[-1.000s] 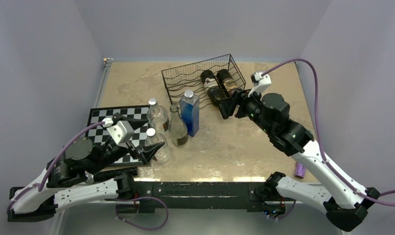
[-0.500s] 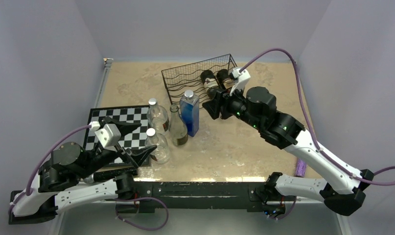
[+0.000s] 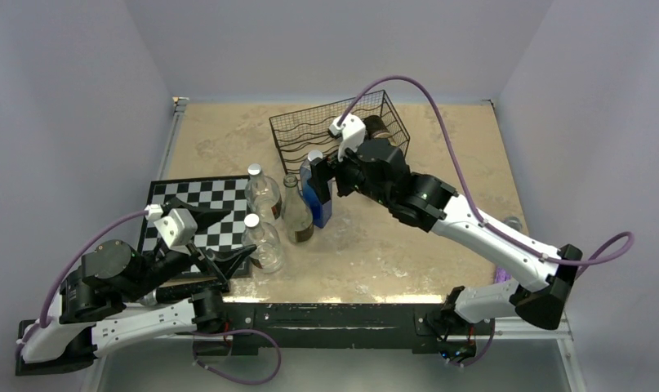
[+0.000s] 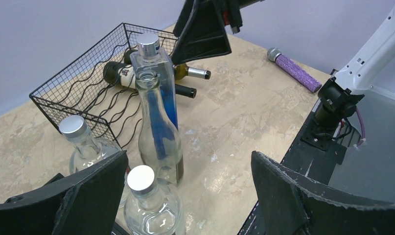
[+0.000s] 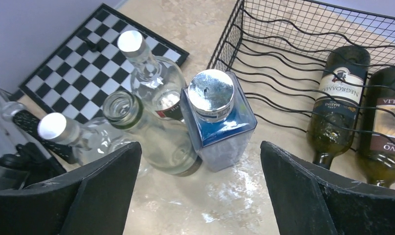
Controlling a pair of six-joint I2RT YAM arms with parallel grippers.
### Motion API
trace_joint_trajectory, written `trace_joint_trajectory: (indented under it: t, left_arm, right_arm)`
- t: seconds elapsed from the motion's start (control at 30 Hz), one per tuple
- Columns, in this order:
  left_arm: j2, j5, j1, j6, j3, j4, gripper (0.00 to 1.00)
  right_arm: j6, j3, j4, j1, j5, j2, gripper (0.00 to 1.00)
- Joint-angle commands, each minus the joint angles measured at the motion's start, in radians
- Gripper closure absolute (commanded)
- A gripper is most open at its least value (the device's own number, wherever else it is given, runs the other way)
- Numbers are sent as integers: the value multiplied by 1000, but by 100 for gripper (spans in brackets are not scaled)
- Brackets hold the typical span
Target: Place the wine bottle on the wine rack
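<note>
The robot's right gripper has its open fingers in line with the blue bottle's cap [image 3: 314,155], so it should move in next until they are on both sides of the square body [image 3: 319,207] and then close.
The black wire wine rack [image 3: 305,135] [image 5: 283,29] lies at the back of the table. Two dark wine bottles [image 5: 337,93] [image 5: 386,122] rest side by side in it. In front of the rack stand a blue square bottle [image 3: 316,192] [image 5: 220,122], an open-necked clear bottle [image 3: 296,214] [image 5: 151,132] and two clear capped bottles [image 3: 262,194] [image 3: 263,245]. My right gripper [image 3: 330,175] [image 5: 200,147] hangs open just above the blue bottle and holds nothing. Open and empty too, my left gripper [image 3: 224,237] [image 4: 188,159] sits high beside the nearest capped bottle [image 4: 149,200].
A black-and-white chessboard [image 3: 179,200] lies at the left under my left arm. A purple microphone-like stick [image 4: 295,71] lies near the table's right front edge. The black base rail [image 3: 334,314] runs along the near edge.
My right arm has swung left, away from the dark bottles in the rack to above the blue bottle, and its jaws have spread wider. The left arm has drawn back slightly.
</note>
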Motion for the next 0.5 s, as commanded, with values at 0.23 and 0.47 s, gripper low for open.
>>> trace_joint_trajectory:
  t: [0.23, 0.47]
  left_arm:
    - [12, -16, -1, -22, 20, 12, 1]
    - [28, 0, -1, -31, 22, 11, 1]
  right_arm:
    - [-140, 150, -77, -17, 69, 154, 7]
    - [-135, 170, -93, -90, -56, 221, 6]
